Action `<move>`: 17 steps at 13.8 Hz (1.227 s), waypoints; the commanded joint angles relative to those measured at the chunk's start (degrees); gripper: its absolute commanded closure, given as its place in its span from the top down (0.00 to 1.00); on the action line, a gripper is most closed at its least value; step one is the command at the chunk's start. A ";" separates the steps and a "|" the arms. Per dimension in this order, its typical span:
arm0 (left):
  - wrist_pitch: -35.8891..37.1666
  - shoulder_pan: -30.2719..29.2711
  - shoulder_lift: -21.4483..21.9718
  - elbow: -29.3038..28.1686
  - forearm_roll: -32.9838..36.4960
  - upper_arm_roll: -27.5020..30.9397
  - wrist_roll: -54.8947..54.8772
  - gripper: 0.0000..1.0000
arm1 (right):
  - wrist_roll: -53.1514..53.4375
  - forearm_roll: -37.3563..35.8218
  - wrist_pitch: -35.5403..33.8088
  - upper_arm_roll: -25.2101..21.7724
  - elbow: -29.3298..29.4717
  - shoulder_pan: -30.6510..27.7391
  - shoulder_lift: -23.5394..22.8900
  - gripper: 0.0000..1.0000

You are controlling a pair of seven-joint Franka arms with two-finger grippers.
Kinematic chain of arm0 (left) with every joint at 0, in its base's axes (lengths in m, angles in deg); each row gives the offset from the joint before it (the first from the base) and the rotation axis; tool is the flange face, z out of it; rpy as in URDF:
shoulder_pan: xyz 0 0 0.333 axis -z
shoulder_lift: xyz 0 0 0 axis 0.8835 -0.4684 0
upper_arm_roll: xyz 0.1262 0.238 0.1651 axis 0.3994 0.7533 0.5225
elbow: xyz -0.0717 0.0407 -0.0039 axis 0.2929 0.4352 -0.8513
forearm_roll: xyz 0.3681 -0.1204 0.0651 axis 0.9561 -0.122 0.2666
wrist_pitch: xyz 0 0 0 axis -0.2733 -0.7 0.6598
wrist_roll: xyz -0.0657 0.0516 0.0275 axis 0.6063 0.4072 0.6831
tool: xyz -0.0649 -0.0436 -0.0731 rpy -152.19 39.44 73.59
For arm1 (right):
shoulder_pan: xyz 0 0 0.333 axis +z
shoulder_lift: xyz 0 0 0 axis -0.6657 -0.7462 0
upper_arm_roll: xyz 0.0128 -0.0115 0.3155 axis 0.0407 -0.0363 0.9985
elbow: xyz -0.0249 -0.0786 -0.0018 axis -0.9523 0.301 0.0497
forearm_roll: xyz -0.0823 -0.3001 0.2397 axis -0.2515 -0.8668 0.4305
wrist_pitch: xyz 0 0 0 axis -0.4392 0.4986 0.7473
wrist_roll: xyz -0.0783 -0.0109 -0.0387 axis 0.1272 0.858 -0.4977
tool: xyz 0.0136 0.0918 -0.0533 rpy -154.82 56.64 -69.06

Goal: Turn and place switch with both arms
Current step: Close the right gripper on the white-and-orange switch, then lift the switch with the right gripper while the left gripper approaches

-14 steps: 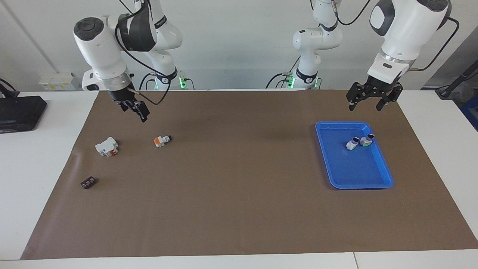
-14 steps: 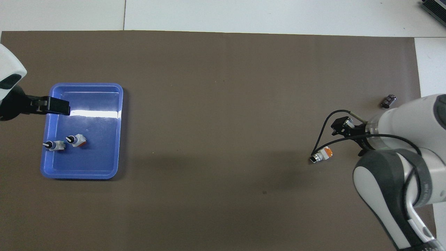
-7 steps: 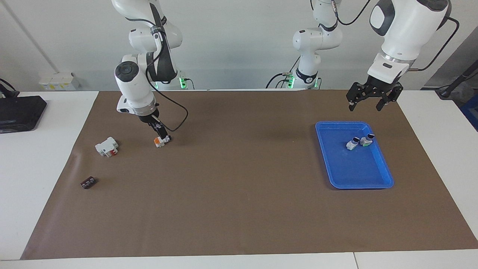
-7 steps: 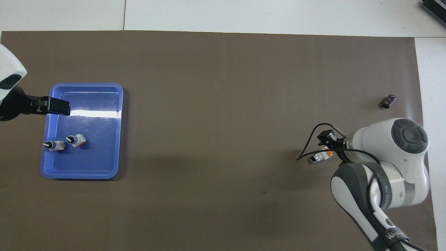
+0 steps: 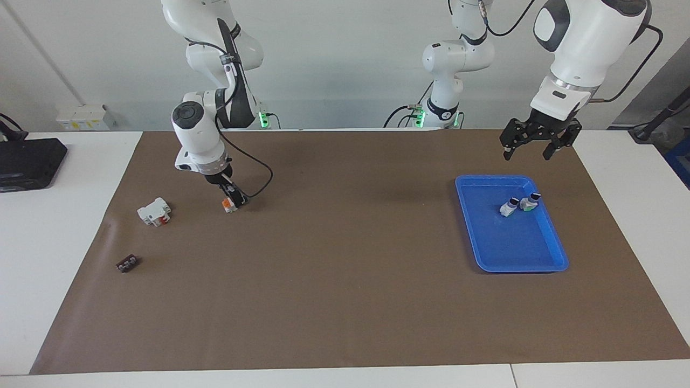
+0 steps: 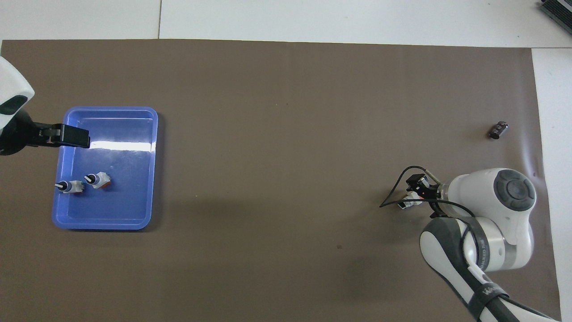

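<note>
The round black-knob end [image 6: 402,205] stands out from the switch's white-grey body [image 6: 413,199], so the knob will turn on the spot and stay attached when the robot twists it.
The switch [image 5: 227,204], white-grey with an orange block, lies on the brown mat toward the right arm's end. In the overhead view the switch [image 6: 404,204] is partly covered by the right hand. My right gripper [image 5: 235,198] is down at the switch, open, with its fingers on either side of the switch's body. My left gripper [image 5: 527,155] hangs open and holds nothing, high over the rim of the blue tray [image 5: 512,245]. From above, the left gripper [image 6: 67,136] overlaps the tray [image 6: 125,205] at its rim.
Two white switches, one with a green part and one with a red part, lie in the tray. A white block with a red part [image 5: 154,211] and a small dark piece [image 5: 126,263] lie on the mat beside the switch. A black device [image 5: 27,161] sits on the white tabletop.
My right arm has swung in and lowered its gripper from above the mat down to the switch. The left arm has not moved.
</note>
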 commanded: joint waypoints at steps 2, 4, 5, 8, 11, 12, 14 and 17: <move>-0.05 -0.50 1.62 -1.76 -0.86 -0.12 -0.39 1.00 | 0.06 2.58 1.36 0.43 -0.92 -1.40 0.04 1.00; -0.05 -0.50 1.62 -1.76 -0.86 -0.12 -0.39 1.00 | -0.29 6.09 2.23 0.43 -1.28 -0.88 -0.57 1.00; -0.05 -0.50 1.62 -1.76 -0.86 -0.12 -0.39 1.00 | -0.29 6.80 2.58 0.43 -1.36 -0.79 -0.66 1.00; -0.05 -0.50 1.62 -1.76 -0.86 -0.12 -0.39 1.00 | -0.47 6.90 2.85 0.43 -1.37 -0.87 -0.75 1.00; -0.05 -0.50 1.62 -1.76 -0.86 -0.12 -0.39 1.00 | -0.47 6.99 3.11 0.43 -1.28 -0.78 -1.10 1.00; -0.05 -0.41 1.62 -1.76 -0.86 -0.12 -0.39 1.00 | -0.73 6.99 4.07 0.43 -1.37 -0.87 -2.23 1.00; -0.05 -0.41 1.62 -1.76 -0.86 -0.21 -0.39 1.00 | -1.08 7.07 4.79 0.43 -1.63 -0.87 -2.42 1.00; -0.05 -0.50 1.62 -1.76 -0.86 -0.21 -0.39 1.00 | -1.08 7.60 4.79 0.43 -1.63 -0.87 -2.42 0.67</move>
